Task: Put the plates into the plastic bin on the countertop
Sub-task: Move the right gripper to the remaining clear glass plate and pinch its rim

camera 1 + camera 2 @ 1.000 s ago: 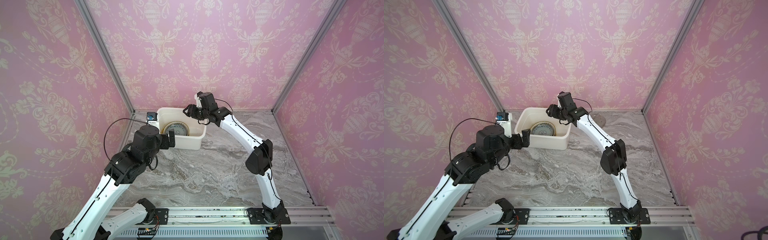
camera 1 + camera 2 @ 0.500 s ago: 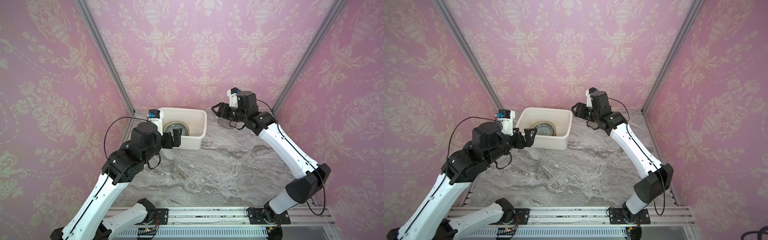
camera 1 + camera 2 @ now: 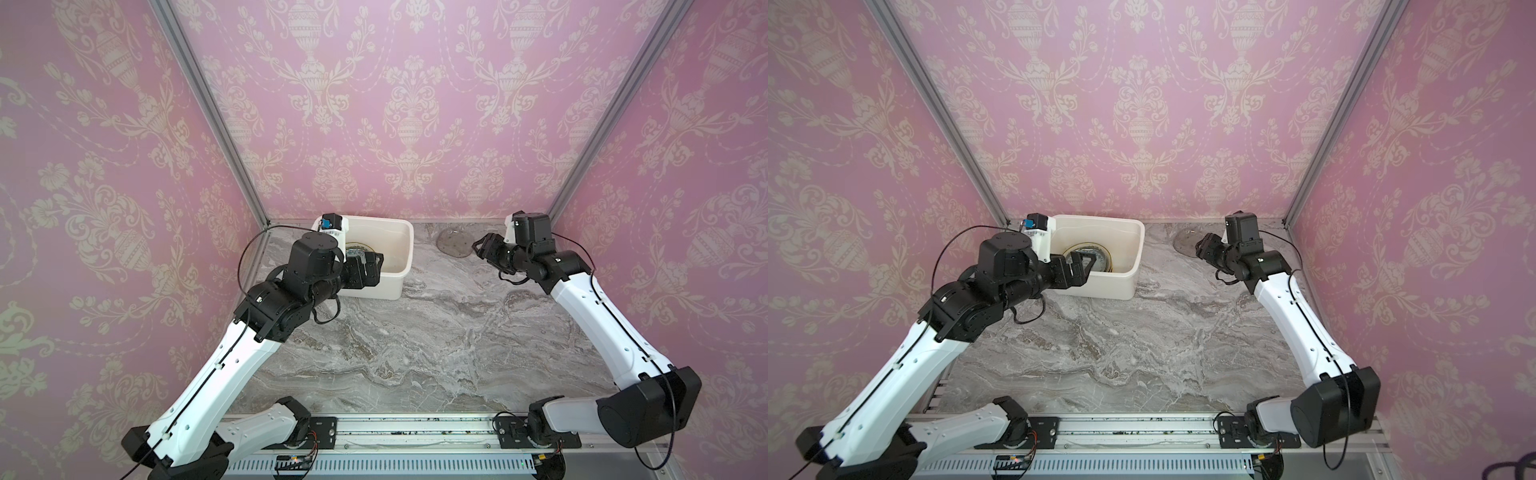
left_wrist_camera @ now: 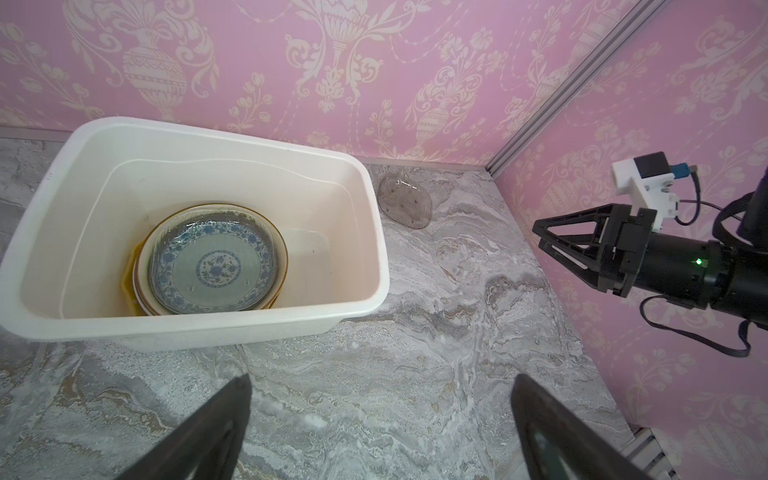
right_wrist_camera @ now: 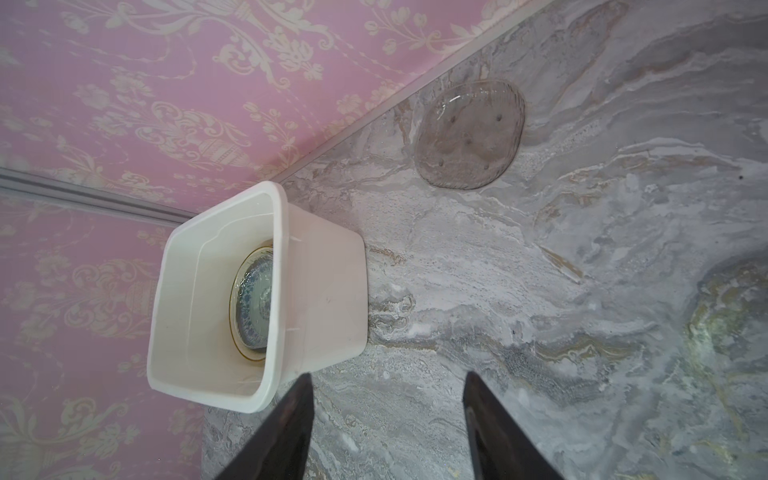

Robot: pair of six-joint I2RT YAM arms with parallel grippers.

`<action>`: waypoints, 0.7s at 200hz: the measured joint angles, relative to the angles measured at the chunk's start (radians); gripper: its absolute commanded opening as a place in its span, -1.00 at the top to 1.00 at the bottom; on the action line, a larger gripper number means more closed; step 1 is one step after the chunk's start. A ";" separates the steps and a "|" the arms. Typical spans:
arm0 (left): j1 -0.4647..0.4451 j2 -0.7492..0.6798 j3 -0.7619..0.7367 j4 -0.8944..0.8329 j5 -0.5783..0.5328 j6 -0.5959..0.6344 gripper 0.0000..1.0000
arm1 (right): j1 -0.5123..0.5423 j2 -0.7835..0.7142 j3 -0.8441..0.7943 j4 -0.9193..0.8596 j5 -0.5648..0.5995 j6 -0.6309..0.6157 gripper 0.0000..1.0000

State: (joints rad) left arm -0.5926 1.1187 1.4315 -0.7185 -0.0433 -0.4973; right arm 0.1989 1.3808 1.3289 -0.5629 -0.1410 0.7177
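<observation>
My open right gripper should keep going down until its fingers straddle the plate's near rim point(image 3: 465, 255), since the smoky glass plate point(image 3: 454, 241) lies clear of the white bin.
The white plastic bin point(image 3: 409, 249) point(image 3: 1133, 266) point(image 4: 374, 232) point(image 5: 324, 299) stands at the back left of the countertop point(image 3: 415, 332). A stack of plates lies inside it, a blue-patterned plate point(image 4: 212, 266) point(image 3: 1088, 259) point(image 5: 253, 307) on top. A smoky glass plate point(image 3: 455, 242) point(image 3: 1185, 242) point(image 4: 405, 201) point(image 5: 469, 135) lies flat on the marble to the right of the bin. My right gripper point(image 3: 478, 247) point(image 3: 1202, 247) point(image 5: 387, 375) hovers just right of it, open and empty. My left gripper point(image 3: 376, 266) point(image 3: 1084, 266) point(image 4: 382, 378) is wide open and empty over the bin's near wall.
Pink patterned walls close in the counter on three sides, with aluminium corner posts point(image 3: 208, 112) point(image 3: 615, 112). The arms' base rail point(image 3: 395, 432) runs along the front edge. Bare marble lies between the bin and the rail.
My right arm has swung from over the bin out to the right and now sits by the glass plate. The left gripper has shifted slightly along the bin's near wall.
</observation>
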 measured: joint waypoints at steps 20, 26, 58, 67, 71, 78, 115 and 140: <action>0.000 0.035 -0.005 0.026 0.012 -0.002 -0.99 | -0.038 0.066 -0.025 0.037 -0.037 0.025 -0.18; 0.000 0.046 -0.008 0.033 0.012 -0.002 -0.99 | -0.046 0.090 -0.029 0.051 -0.048 0.033 -0.18; 0.000 0.103 -0.023 0.062 0.014 0.002 -0.99 | -0.082 0.240 -0.026 0.127 -0.088 0.059 -0.16; 0.000 0.117 -0.027 0.067 0.015 0.005 -0.99 | -0.092 0.292 -0.019 0.145 -0.096 0.066 -0.16; 0.000 0.124 -0.029 0.068 0.015 0.007 -0.99 | -0.096 0.319 -0.013 0.151 -0.100 0.069 -0.15; 0.000 0.136 -0.030 0.068 0.016 0.010 -0.99 | -0.103 0.365 0.000 0.160 -0.107 0.071 -0.15; 0.000 0.185 -0.032 0.072 0.016 0.037 -0.99 | -0.125 0.595 0.118 0.184 -0.124 0.072 -0.12; 0.001 0.217 -0.032 0.077 0.016 0.049 -0.99 | -0.127 0.715 0.225 0.183 -0.125 0.071 -0.09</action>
State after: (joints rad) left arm -0.5919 1.3361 1.3998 -0.6418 -0.0273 -0.4480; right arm 0.0715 2.0960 1.5536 -0.3794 -0.2657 0.7891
